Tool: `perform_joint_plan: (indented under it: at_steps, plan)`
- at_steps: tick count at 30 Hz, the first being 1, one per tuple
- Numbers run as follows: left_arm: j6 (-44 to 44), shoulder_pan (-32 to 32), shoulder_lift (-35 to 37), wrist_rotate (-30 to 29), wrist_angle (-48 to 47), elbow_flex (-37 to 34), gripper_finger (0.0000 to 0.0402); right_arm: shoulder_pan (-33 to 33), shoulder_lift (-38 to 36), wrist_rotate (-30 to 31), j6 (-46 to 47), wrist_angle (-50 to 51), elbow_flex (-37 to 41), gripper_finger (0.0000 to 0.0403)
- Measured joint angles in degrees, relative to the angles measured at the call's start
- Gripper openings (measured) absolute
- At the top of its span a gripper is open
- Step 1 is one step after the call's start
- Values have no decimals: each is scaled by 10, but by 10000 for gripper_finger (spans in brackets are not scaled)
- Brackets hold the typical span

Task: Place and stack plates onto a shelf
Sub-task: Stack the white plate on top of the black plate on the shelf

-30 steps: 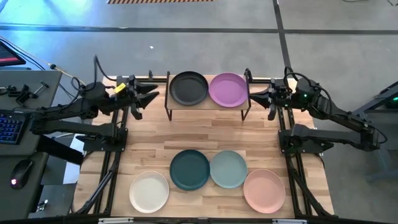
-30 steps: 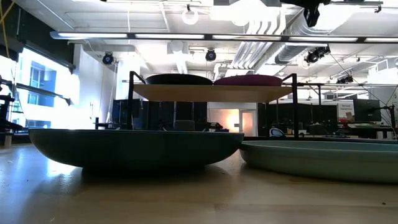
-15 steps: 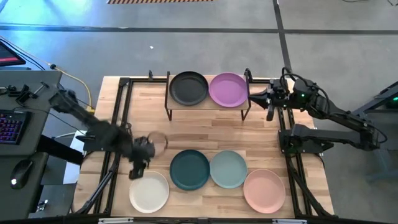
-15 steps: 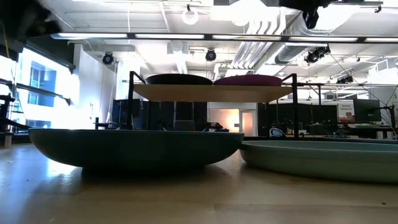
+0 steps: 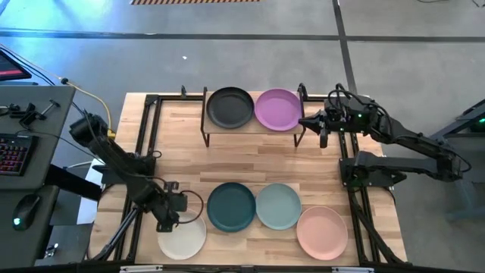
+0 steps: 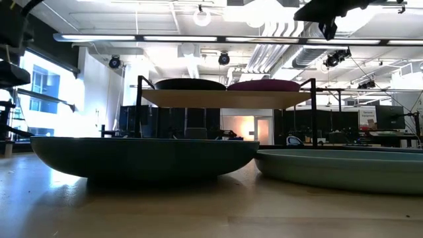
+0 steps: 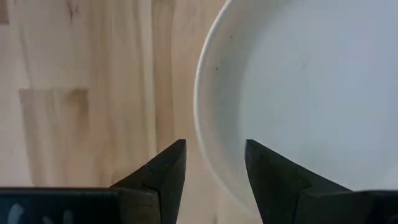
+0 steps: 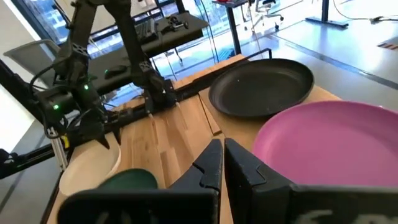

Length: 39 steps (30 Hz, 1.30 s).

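Note:
I expect the cream-white plate [image 5: 183,240] to nest on the black plate [image 5: 230,108] and cover all but a thin dark edge when I lower it, because their round outlines match.
The black plate [image 5: 230,108] and the purple plate [image 5: 278,109] lie side by side on the shelf [image 5: 254,130] at the table's far edge. The dark teal plate [image 5: 231,206], pale blue-green plate [image 5: 278,205], pink plate [image 5: 322,232] and cream-white plate [image 5: 186,236] rest flat on the table near its near edge. My left gripper [image 5: 168,217] is open above the cream-white plate's far-left rim [image 7: 202,124], one finger on either side of it, not touching. My right gripper [image 5: 317,123] is shut and hovers by the shelf's right end.
Black frame rails [image 5: 148,152] run along the table's left and right sides. Bare wood [image 5: 250,159] lies between the shelf and the near row of plates. A desk with a keyboard [image 5: 11,155] stands left of the table.
My left arm has swung from beside the shelf's left end toward the table's near edge and come down over the cream-white plate's rim. My right gripper has shifted slightly toward the shelf's right end. No plate has moved.

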<state>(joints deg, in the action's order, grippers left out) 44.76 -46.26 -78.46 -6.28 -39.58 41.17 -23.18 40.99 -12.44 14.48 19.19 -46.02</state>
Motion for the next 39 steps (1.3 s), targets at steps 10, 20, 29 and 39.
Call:
perform_joint_plan:
  at_steps: [10,20,29,39]
  plan:
    - [62,1,-34,1,21,-20,154,0,11,0,-1,14,0,0]
    - [77,1,-70,16,43,-17,42,1,14,-1,-5,16,0,0]
    - [86,44,36,109,-19,-4,3,1,13,-1,-20,17,0,0]
    - [26,296,215,-46,-231,244,1,0,14,7,-26,17,0,0]
